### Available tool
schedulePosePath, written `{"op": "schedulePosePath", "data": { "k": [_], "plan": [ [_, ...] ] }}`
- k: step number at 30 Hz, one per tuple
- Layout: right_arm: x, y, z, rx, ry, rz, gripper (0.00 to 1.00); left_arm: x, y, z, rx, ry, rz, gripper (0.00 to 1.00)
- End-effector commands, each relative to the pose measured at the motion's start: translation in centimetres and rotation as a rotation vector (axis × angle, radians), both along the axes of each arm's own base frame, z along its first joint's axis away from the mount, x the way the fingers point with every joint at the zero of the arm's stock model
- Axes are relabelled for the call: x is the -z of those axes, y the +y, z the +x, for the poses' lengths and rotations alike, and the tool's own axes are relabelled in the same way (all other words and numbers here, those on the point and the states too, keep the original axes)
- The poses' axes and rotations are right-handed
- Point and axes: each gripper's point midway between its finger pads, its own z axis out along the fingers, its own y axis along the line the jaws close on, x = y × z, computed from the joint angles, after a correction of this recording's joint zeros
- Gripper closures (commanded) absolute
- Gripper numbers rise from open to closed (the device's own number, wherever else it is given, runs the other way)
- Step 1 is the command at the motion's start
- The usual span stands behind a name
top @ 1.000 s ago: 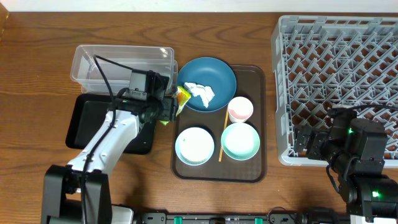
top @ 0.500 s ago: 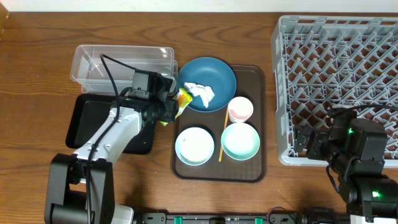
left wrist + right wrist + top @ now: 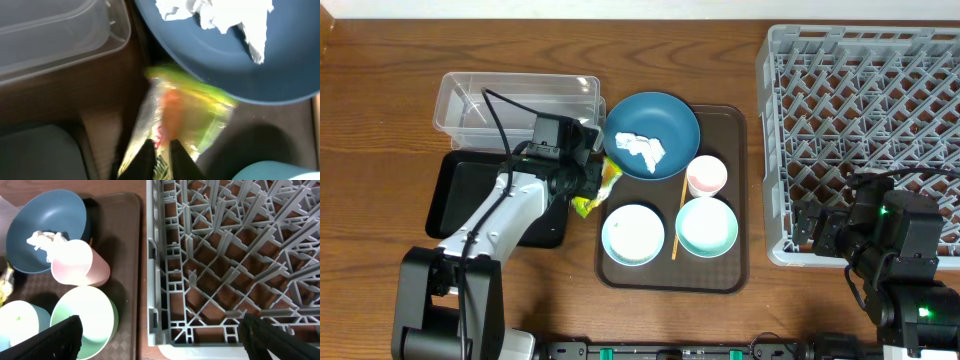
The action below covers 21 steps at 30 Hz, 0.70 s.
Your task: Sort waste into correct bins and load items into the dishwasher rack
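Observation:
The closed fingers of my left gripper hold just a narrow bit of the slanted snack wrapper (image 3: 163, 139). Next, I put it down beside the serving tray and take a wider grip on it.
My left gripper (image 3: 588, 186) (image 3: 162, 146) is shut and empty above the yellow-green snack wrapper (image 3: 596, 190) (image 3: 186, 107), beside the front left rim of the dark blue bowl (image 3: 665, 125) (image 3: 280, 60). A crumpled white tissue (image 3: 642, 148) (image 3: 225, 12) lies inside that bowl. Beside it stand the pink cup (image 3: 706, 176) (image 3: 80, 262), two pale mint bowls (image 3: 633, 233) (image 3: 707, 226) and, between them, the yellow stick (image 3: 677, 215). The clear tub (image 3: 515, 100) and the black tray (image 3: 470, 195) are on the left. My right gripper (image 3: 817, 228) (image 3: 160, 330) stands open over the near left corner of the grey rack (image 3: 865, 120) (image 3: 225, 255).
The bowls, cup and stick rest on a flat brown serving tray (image 3: 735, 270) in the middle of the wooden table. The left arm reaches over the black tray. The rack fills the right side.
The left jaws have shut without gripping the wrapper, and it has slipped away from the blue bowl's rim, toward the front left. The right arm has not moved.

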Motion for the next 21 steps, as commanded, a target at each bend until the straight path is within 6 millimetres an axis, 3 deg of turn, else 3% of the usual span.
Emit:
{"op": "schedulePosePath", "data": {
  "k": [1, 4, 5, 6, 10, 21],
  "plan": [
    [-1.0, -0.3, 0.2, 0.004, -0.027, -0.014, 0.01, 0.3, -0.6, -0.6, 0.015, 0.017, -0.011, 0.92],
    [-0.9, -0.3, 0.2, 0.004, -0.026, -0.014, 0.01, 0.3, -0.7, -0.6, 0.016, 0.016, -0.011, 0.9],
    [-0.9, -0.3, 0.2, 0.004, -0.027, -0.014, 0.01, 0.3, -0.7, -0.6, 0.016, 0.016, -0.01, 0.83],
    [-0.9, -0.3, 0.2, 0.004, -0.027, -0.014, 0.01, 0.3, -0.7, -0.6, 0.017, 0.016, -0.011, 0.68],
    [-0.9, -0.3, 0.2, 0.004, -0.027, -0.014, 0.01, 0.4, -0.6, -0.8, 0.016, 0.028, -0.008, 0.54],
    [-1.0, -0.3, 0.2, 0.004, -0.027, -0.014, 0.01, 1.3, 0.7, -1.5, -0.065, 0.074, 0.045, 0.48]
  ]
}}
